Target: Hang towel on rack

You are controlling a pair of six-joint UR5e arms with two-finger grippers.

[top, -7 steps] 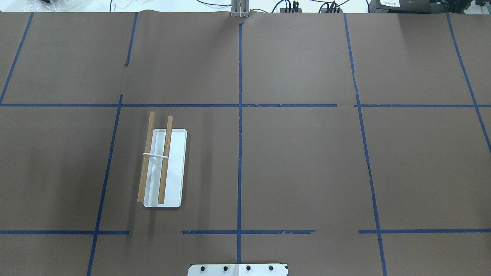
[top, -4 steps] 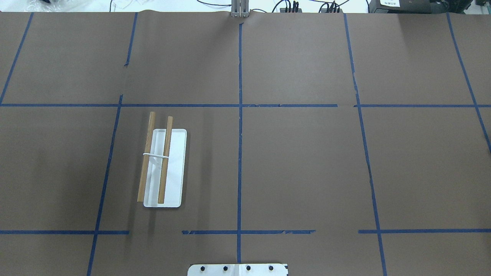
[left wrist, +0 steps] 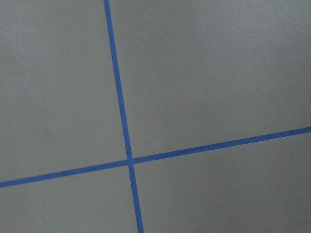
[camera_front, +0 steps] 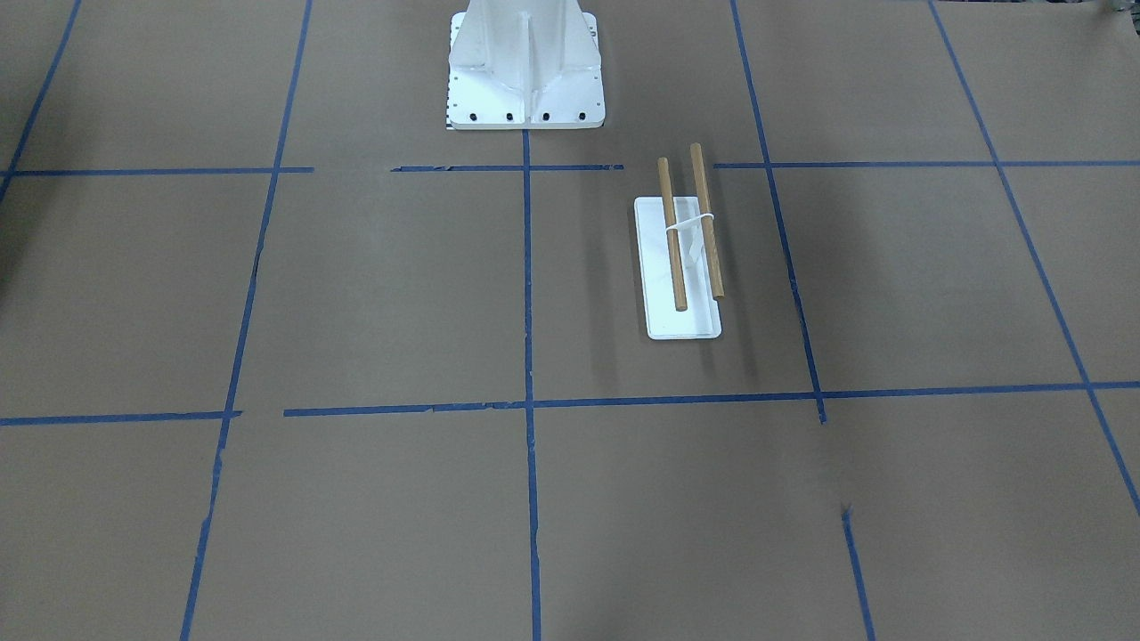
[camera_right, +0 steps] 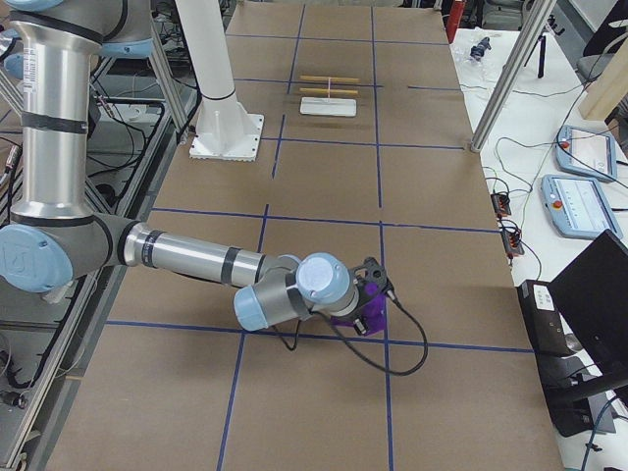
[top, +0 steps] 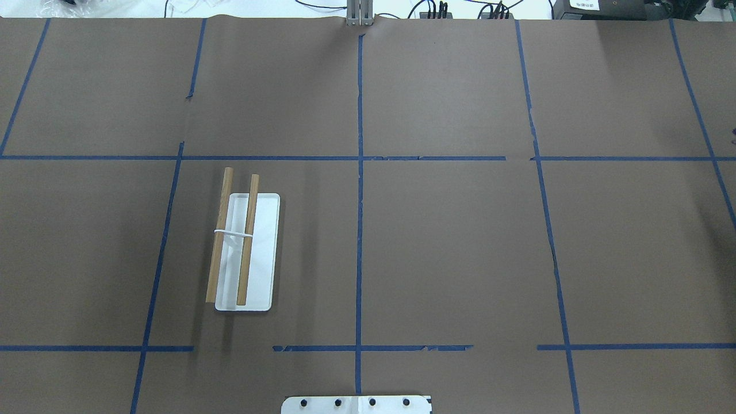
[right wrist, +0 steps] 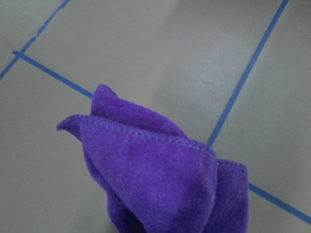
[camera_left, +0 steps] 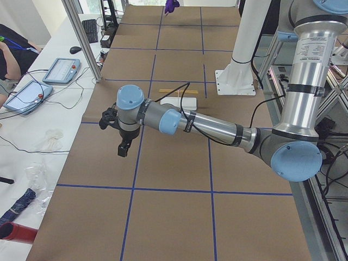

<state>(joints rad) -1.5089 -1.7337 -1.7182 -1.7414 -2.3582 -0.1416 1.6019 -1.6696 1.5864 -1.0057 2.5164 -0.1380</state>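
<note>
The purple towel (right wrist: 150,170) is hanging from my right gripper and its edge is free, so my left gripper goes on moving toward that edge (right wrist: 138,132) until it closes there.
The rack (top: 244,247) is a white base with two wooden bars and stands left of centre; it also shows in the front view (camera_front: 681,258) and far off in the right view (camera_right: 328,98). The purple towel (right wrist: 165,179) is bunched up and raised off the table close under the right wrist camera. My right gripper (camera_right: 363,312) is over the table's right end, shut on the towel (camera_right: 345,321). My left gripper (camera_left: 122,149) hangs above the table's left end, far from the rack. I cannot tell whether it is open or shut.
Brown paper with blue tape lines (left wrist: 129,162) covers the table. The robot's white pedestal (camera_front: 525,62) stands at the near edge. Tablets and cables (camera_left: 57,70) lie on a side bench beyond the far edge.
The rack has not moved. A small dark speck at the overhead view's right edge has only now come into sight.
</note>
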